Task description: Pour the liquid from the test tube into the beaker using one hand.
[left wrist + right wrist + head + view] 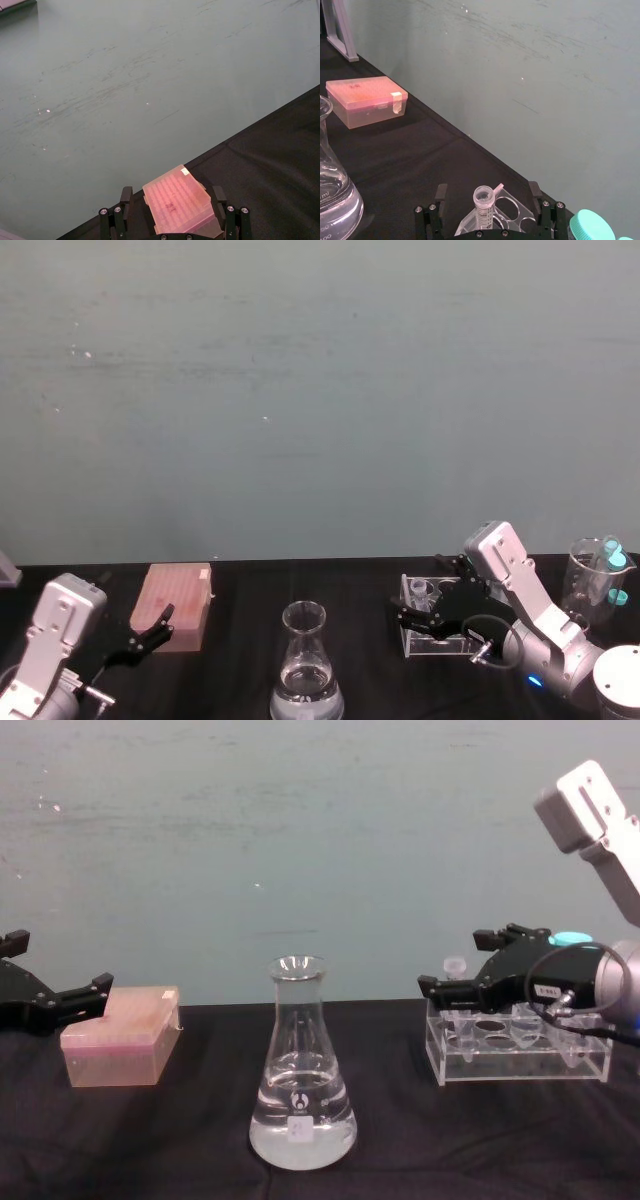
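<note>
The test tube (456, 969) has an uncapped opening (484, 194), so I expect its liquid to flow out in a thin stream when the robot tips it over the conical flask.
The beaker (300, 1065) is a clear conical flask at the table's middle front, upright, with clear liquid (300, 1128) in its base; it also shows as beaker (305, 665) and beaker (330, 190). The small test tube (484, 206) stands upright in the left end of a clear rack (515, 1058), seen too as test tube (455, 966) and test tube (420, 590). My right gripper (487, 196) is open with a finger on each side of the tube, not touching it; it is also right gripper (466, 965) and right gripper (418, 612). My left gripper (150, 632) rests open at the left.
A pink lidded box (120, 1038) lies at the left, just ahead of the left gripper (171, 197). A glass jar (590, 585) holding teal-capped tubes stands at the far right behind the rack. The black cloth ends at a teal wall.
</note>
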